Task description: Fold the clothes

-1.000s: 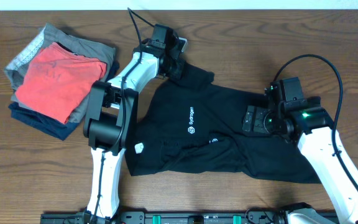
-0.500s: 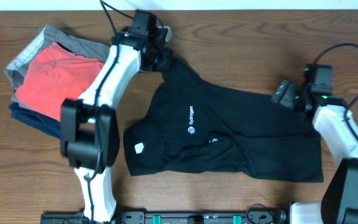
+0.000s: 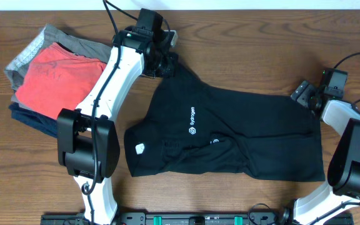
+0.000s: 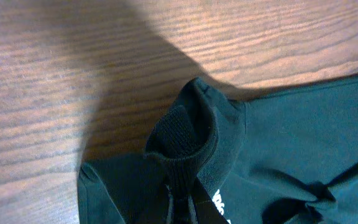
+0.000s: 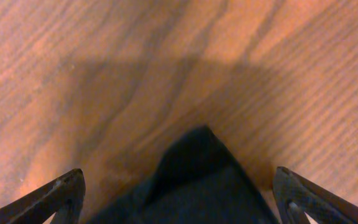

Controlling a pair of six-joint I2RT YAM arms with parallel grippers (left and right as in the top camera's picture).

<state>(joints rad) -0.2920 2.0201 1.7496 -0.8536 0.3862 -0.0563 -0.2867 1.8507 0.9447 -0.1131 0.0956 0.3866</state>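
Note:
Next, my right gripper closes on the black shirt's other far corner [image 5: 197,149], which lies loose between its fingers, before both grippers fold toward the shirt's near edge [image 3: 286,179].
The black shirt [image 3: 230,131] lies spread across the table with its white chest lettering facing up. My left gripper [image 3: 165,62] is at the shirt's far left tip and is shut on a ribbed fold of its fabric; the wrist view shows that ribbed fold [image 4: 182,134] rising from between the jaws [image 4: 182,211]. My right gripper [image 3: 304,94] is open at the shirt's far right corner. In the right wrist view that corner [image 5: 197,186] lies on the wood between the spread fingers [image 5: 178,178], which do not touch it.
A stack of folded garments [image 3: 58,78], red on top of grey and navy, sits at the far left. The table's far edge [image 3: 242,7] runs just behind the left gripper. Cables trail from both arms.
My right arm has swung from over the shirt's right half out to its far right corner. My left gripper has lifted the far tip, still holding the fabric.

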